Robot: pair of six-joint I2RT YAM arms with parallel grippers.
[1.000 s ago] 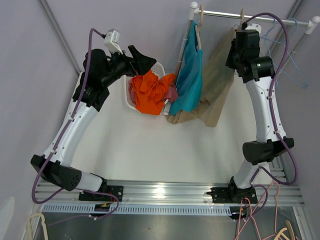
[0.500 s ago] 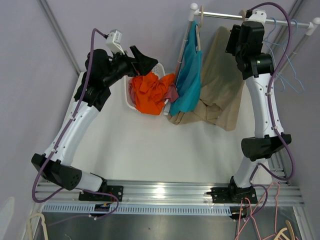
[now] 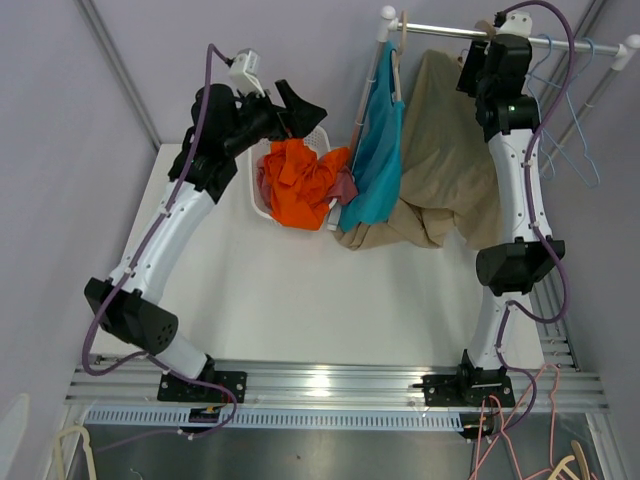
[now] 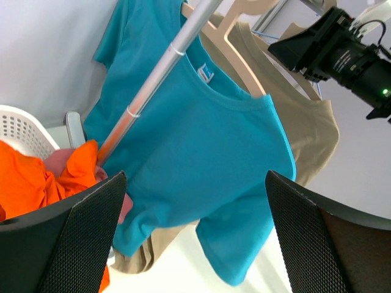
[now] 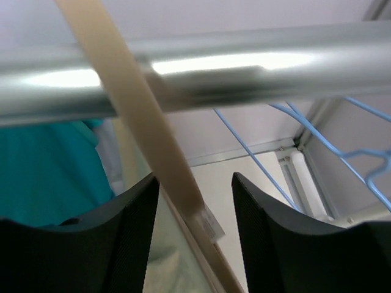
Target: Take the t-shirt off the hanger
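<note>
The teal t-shirt point(image 3: 378, 150) is in the left gripper's way to the beige t-shirt, so next the left gripper moves back and picks up the beige t-shirt from the front point(image 3: 450, 195).
A teal t-shirt point(image 3: 380, 150) and a beige t-shirt point(image 3: 450, 150) hang on wooden hangers from the rail point(image 3: 440, 30). The beige shirt's hem lies on the table. My right gripper point(image 3: 487, 48) is up at the rail; in the right wrist view its jaws point(image 5: 195, 183) stand partly apart around the beige shirt's hanger point(image 5: 153, 140), which touches the left finger, with a gap to the right finger. My left gripper point(image 3: 300, 105) is open and empty above the basket, facing the teal shirt point(image 4: 208, 159) in the left wrist view point(image 4: 192, 183).
A white basket point(image 3: 257, 190) holding orange clothes point(image 3: 300, 185) stands left of the rack. The rack's upright post point(image 4: 153, 85) runs in front of the teal shirt. Blue wire hangers point(image 3: 572, 130) hang at the rail's right end.
My right gripper has risen along the beige shirt to the rail, and the shirt now hangs wider and further right. My left gripper has moved slightly right, toward the teal shirt.
</note>
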